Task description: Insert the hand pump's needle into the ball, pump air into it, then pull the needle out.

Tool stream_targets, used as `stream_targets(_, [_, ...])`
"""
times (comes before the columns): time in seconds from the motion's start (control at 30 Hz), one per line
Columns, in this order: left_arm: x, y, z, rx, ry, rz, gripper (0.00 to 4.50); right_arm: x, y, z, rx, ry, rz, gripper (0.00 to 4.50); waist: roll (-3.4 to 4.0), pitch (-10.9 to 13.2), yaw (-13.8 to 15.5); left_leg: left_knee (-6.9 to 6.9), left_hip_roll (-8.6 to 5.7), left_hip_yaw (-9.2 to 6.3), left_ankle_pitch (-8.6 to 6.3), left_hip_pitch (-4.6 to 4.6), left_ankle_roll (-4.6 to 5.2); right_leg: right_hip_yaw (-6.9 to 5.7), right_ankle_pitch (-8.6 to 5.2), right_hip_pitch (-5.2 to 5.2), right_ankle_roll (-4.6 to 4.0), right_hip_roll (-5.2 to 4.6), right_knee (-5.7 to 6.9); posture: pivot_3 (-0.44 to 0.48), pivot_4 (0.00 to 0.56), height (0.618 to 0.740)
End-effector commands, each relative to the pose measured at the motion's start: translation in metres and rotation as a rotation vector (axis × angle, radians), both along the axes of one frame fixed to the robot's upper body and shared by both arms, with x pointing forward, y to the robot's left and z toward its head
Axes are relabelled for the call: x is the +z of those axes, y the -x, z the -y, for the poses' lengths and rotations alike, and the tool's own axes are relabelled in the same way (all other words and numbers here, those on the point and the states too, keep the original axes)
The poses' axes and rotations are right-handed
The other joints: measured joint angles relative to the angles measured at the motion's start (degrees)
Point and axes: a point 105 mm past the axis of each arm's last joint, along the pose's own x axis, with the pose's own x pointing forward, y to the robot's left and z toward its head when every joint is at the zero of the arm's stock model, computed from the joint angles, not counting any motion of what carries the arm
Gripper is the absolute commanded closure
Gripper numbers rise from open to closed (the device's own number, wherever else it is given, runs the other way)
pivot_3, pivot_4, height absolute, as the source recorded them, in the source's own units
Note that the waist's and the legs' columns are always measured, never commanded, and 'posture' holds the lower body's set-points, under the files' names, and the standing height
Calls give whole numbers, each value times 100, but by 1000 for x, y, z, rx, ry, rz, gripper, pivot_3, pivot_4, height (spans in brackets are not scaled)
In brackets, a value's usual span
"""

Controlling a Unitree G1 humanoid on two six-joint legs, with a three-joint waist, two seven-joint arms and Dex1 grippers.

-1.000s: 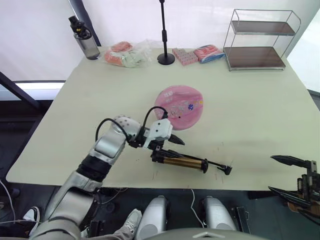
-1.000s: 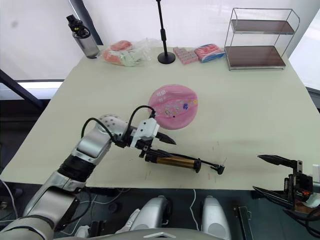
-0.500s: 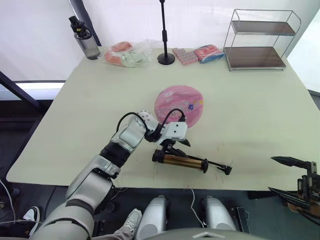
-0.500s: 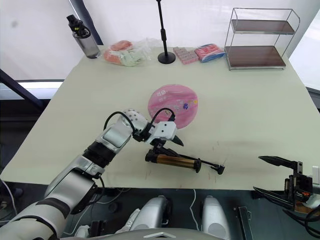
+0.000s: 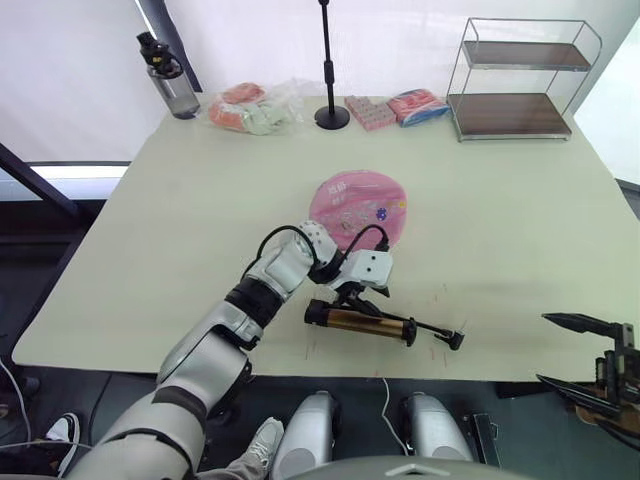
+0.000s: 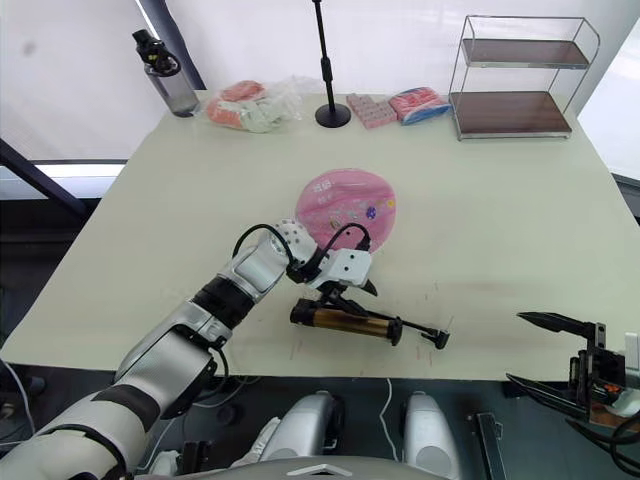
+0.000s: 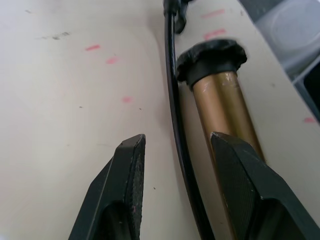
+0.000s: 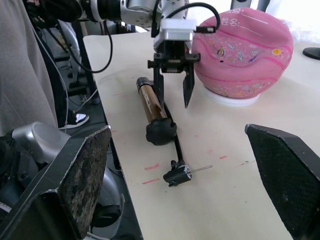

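The thin black hose (image 7: pixel 176 107) lies in a loose curve next to the pump's bronze body (image 5: pixel 365 320), so the hose will bend up when I lift, and the pump's body will stay lying down.
The pink ball (image 5: pixel 358 207) with cartoon prints rests on a small white ring at mid-table. In front of it the hand pump (image 5: pixel 360 323) lies flat, its bronze barrel (image 7: pixel 220 100) pointing right. Its thin black hose (image 7: pixel 174 125) ends in a black fitting with the needle (image 8: pixel 201 169) lying bare on the table. My left gripper (image 5: pixel 361 299) hangs open just above the pump, fingers pointing down, with the hose between them and one finger (image 7: pixel 240 175) over the barrel. My right gripper (image 5: pixel 543 348) is open off the table's front right corner, holding nothing.
Along the far edge stand a grey bottle (image 5: pixel 170 85), a bag of pink packets (image 5: pixel 258 110), a black stand pole (image 5: pixel 328 65), more packets (image 5: pixel 395 108) and a wire shelf (image 5: pixel 520 80). The table's front edge (image 5: pixel 300 365) runs just below the pump.
My left gripper has moved right, from the pump's left end to above its barrel beside the ball. Pump, ball and right gripper have not moved.
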Motion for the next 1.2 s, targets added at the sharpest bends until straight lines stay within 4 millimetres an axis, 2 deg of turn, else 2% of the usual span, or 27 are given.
stream_targets(0.03, [0, -1, 10, -30, -5, 25, 2273, 11, 1, -1, 5, 8, 40, 0, 0, 0, 2, 0, 0, -1, 0, 0, 0, -1, 0, 0, 0, 0, 0, 0, 150, 736])
stream_targets(0.3, [-9, 5, 24, -66, -15, 12, 2273, 14, -1, -4, 6, 9, 42, 0, -1, 1, 11, 0, 0, -1, 0, -1, 0, -1, 0, 0, 0, -1, 0, 0, 150, 736])
stream_targets(0.63, [-28, 9, 32, -52, -50, -1, 2273, 13, -4, -4, -2, 18, 45, 0, -1, 0, 21, 1, -1, -1, 0, 0, 1, 0, 0, 1, 1, -2, -1, 0, 150, 736])
stream_targets(0.73, [-32, 11, 32, -55, -62, 0, 3184, 13, -5, -5, 1, 21, 44, 0, -1, -1, 33, 1, -2, -1, -1, 0, 2, 0, 1, 3, 4, -4, -2, 0, 150, 736])
stream_targets(0.8, [-32, 13, 33, -60, -58, -10, 4111, 13, -5, -5, 3, 26, 44, 0, -1, -1, 32, 1, -3, -1, -2, 0, 4, 0, 1, 3, 4, -4, -3, 0, 150, 736])
stream_targets(0.87, [-32, 15, 35, -62, -50, -14, 4393, 13, -6, -5, 2, 27, 43, 0, 0, -1, 32, 1, -4, -2, -3, 0, 4, -1, 1, 3, 5, -4, -2, 0, 150, 736])
stream_targets(1.2, [-22, 18, 40, -28, 32, -6, 4393, 13, -8, -6, -3, 22, 41, 0, 0, -1, 30, 2, -1, -3, -3, 1, 5, -1, 1, 4, 4, -4, -1, 0, 150, 736])
